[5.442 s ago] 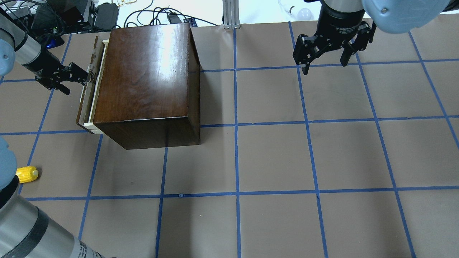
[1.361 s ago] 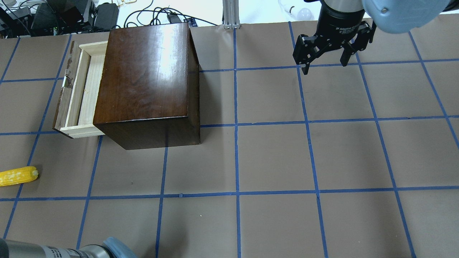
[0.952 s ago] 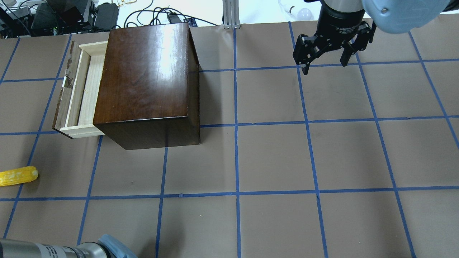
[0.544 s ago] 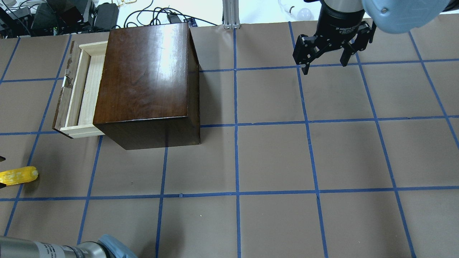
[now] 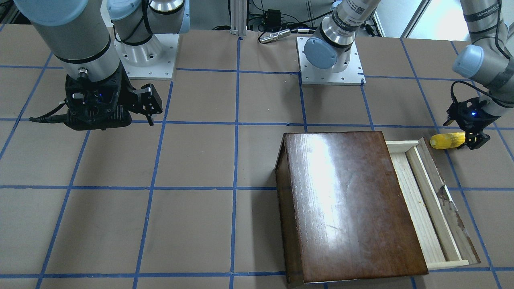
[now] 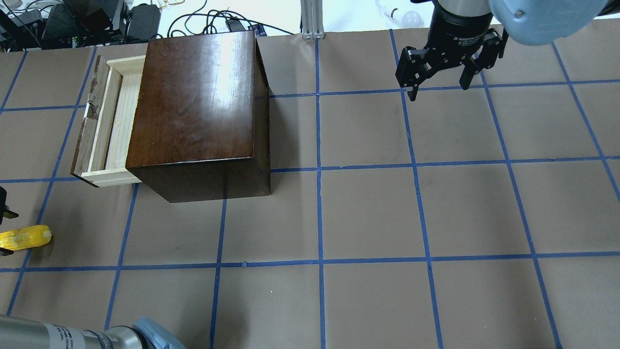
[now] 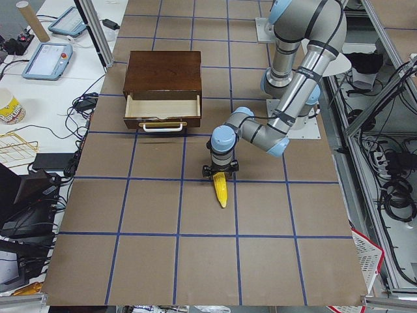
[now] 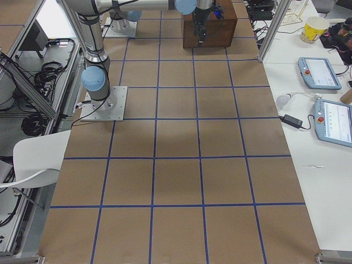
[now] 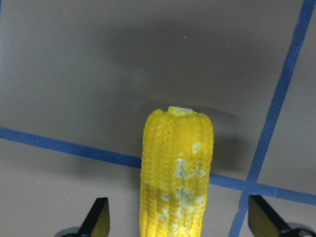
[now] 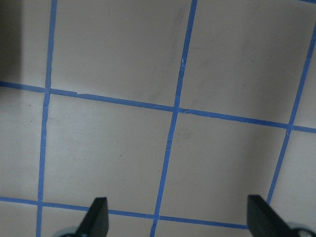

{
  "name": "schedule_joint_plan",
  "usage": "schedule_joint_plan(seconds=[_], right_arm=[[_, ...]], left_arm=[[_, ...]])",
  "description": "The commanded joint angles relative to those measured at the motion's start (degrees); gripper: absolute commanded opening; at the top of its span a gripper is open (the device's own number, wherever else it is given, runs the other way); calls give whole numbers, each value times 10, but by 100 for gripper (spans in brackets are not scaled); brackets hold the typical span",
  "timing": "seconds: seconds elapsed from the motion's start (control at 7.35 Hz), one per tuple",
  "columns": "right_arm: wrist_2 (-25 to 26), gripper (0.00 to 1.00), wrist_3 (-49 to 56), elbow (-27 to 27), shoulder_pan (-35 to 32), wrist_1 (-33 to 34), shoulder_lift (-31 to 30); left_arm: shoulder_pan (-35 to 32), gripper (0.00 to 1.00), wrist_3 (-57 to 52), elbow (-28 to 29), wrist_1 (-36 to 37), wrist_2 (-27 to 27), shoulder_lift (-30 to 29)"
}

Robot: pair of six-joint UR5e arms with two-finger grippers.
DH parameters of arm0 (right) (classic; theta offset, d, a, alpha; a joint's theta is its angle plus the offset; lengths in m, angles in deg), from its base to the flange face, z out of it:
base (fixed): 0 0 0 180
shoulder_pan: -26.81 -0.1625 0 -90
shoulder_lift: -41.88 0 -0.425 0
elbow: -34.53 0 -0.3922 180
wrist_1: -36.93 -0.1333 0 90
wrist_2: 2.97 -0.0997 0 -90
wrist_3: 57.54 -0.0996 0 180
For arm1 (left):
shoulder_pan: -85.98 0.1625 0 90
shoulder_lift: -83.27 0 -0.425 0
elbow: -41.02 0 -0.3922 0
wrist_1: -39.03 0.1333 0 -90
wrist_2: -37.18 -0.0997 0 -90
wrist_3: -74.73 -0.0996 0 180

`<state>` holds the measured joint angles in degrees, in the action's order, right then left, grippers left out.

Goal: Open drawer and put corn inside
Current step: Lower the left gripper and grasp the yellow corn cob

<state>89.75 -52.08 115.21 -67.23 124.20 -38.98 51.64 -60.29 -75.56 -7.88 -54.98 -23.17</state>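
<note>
My gripper will lower the yellow corn, and the corn will fit inside flat and lengthwise, because the drawer's open tray shows a long, narrow gap.
The yellow corn lies on the brown table paper, in front of the cabinet's drawer side. My left gripper is open, low over the corn's rear half, with one finger on each side. The drawer stands pulled out of the dark-brown cabinet. Its pale wood tray is empty. My right gripper is open and empty, hanging above the table far to the right.
A white handle sits on the drawer's dark front panel. Blue tape lines grid the table paper. Cables and power bricks lie beyond the far edge behind the cabinet. The left arm's elbow shows at the bottom left.
The drawer was pulled out and my left gripper let go of its front. In the last second the gripper has come in around the corn. The corn and the right arm have not moved.
</note>
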Motion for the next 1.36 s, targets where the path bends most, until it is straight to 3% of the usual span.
schedule_joint_plan(seconds=[0.0,0.14,0.41,0.54,0.68,1.09,1.22], right_arm=[[0,100,1,0,0,0,0],[0,100,0,0,0,-1,0],[0,100,0,0,0,0,0],[0,100,1,0,0,-1,0],[0,100,1,0,0,0,0],[0,100,1,0,0,-1,0],[0,100,0,0,0,0,0]], left_arm=[[1,98,-17,7,16,0,-22],[0,95,-27,10,19,1,-32],[1,45,-59,10,37,1,-38],[1,14,-51,11,39,1,-37],[1,0,-53,21,38,1,-37],[1,0,26,55,16,33,-11],[-5,0,95,99,-55,35,1]])
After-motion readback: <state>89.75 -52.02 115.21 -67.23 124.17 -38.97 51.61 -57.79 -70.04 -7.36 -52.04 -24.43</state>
